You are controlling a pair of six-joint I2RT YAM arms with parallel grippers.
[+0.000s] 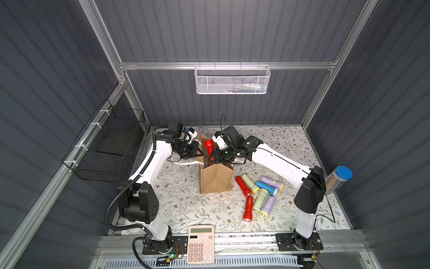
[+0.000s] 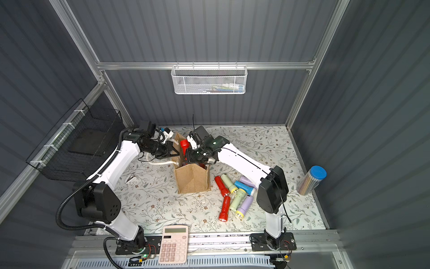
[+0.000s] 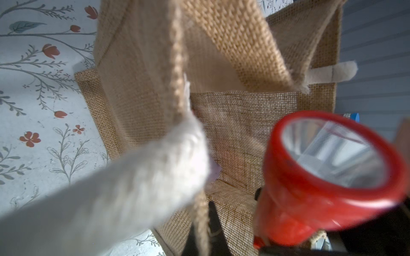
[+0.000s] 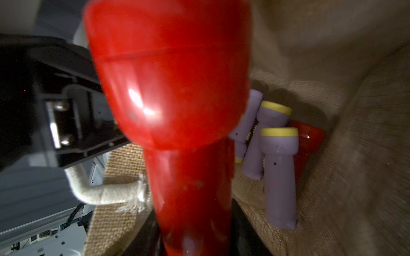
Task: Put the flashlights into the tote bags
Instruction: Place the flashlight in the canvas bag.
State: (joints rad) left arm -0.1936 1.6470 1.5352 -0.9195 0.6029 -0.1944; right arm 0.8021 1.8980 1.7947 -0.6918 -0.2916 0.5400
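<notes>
The held red flashlight (image 1: pixel 209 144) is inside the tote bag's open rim. My right gripper should keep lowering it close to the lilac flashlights (image 4: pixel 278 170) and let go there.
The tan jute tote bag (image 1: pixel 216 179) (image 2: pixel 192 180) stands mid-table with its mouth open. My left gripper (image 1: pixel 199 151) (image 3: pixel 203 232) is shut on the bag's left rim, beside a white rope handle (image 3: pixel 111 199). My right gripper (image 1: pixel 213 158) (image 4: pixel 195 239) is shut on the body of a red flashlight (image 1: pixel 208 145) (image 3: pixel 310 199) (image 4: pixel 177 110), held head-up over the bag's mouth. Inside the bag lie lilac flashlights (image 4: pixel 279 177) and a red one (image 4: pixel 308 139). Several more flashlights (image 1: pixel 258 193) (image 2: pixel 235 195), red, pale green, blue and lilac, lie heaped right of the bag.
A pink calculator (image 1: pixel 200 244) lies at the front edge. A black wire basket (image 1: pixel 109 149) hangs on the left wall and a white mesh basket (image 1: pixel 232 80) on the back rail. A blue-capped pencil tube (image 1: pixel 338 179) leans at the right wall.
</notes>
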